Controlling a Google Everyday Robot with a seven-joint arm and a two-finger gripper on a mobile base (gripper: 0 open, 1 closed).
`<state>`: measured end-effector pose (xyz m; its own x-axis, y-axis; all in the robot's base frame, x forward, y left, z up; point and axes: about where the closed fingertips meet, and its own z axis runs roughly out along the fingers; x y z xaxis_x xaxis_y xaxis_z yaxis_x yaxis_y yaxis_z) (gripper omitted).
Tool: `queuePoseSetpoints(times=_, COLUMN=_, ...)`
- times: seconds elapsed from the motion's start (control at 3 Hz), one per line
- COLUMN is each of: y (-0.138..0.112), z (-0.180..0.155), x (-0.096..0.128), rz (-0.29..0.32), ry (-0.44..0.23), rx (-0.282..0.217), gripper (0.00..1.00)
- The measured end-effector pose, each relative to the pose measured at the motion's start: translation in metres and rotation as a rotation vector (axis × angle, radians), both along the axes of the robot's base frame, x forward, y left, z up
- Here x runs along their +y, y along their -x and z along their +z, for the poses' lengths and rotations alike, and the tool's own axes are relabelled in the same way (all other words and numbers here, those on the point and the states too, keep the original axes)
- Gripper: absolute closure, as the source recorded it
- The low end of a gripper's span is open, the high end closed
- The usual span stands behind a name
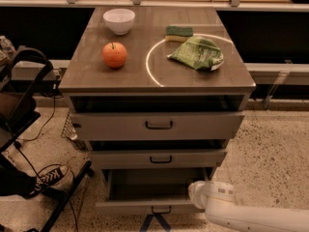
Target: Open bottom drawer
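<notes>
My gripper is at the bottom drawer, at its side edge [209, 175], and the drawer is open only part of the way. I should reach into the tray [180, 190] and pull the front open from inside.
The bottom drawer [130, 207] is the lowest and narrowest of three grey-beige drawers. It stands pulled out, with its shallow, bare tray [154, 185] showing. Its small dark handle [161, 210] is at the middle of the slim front. My white arm [251, 216] comes in from the bottom right. My gripper [199, 192] is at the arm's rounded end, by the drawer's right side, right of the handle.
The middle drawer [157, 157] and the top drawer [157, 124] stand slightly out. On the cabinet top are a white bowl [119, 20], an apple [114, 55], a sponge [179, 32] and a green bag [198, 53]. A chair and a shoe [48, 177] are at left.
</notes>
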<state>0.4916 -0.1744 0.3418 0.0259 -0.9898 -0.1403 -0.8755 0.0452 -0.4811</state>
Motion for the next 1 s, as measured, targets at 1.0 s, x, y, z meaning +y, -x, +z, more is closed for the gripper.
queuePoseSetpoints(times=1.0, y=-0.034, z=-0.037, x=0.007, rz=0.044, ry=-0.031, rx=-0.072, gripper=1.0)
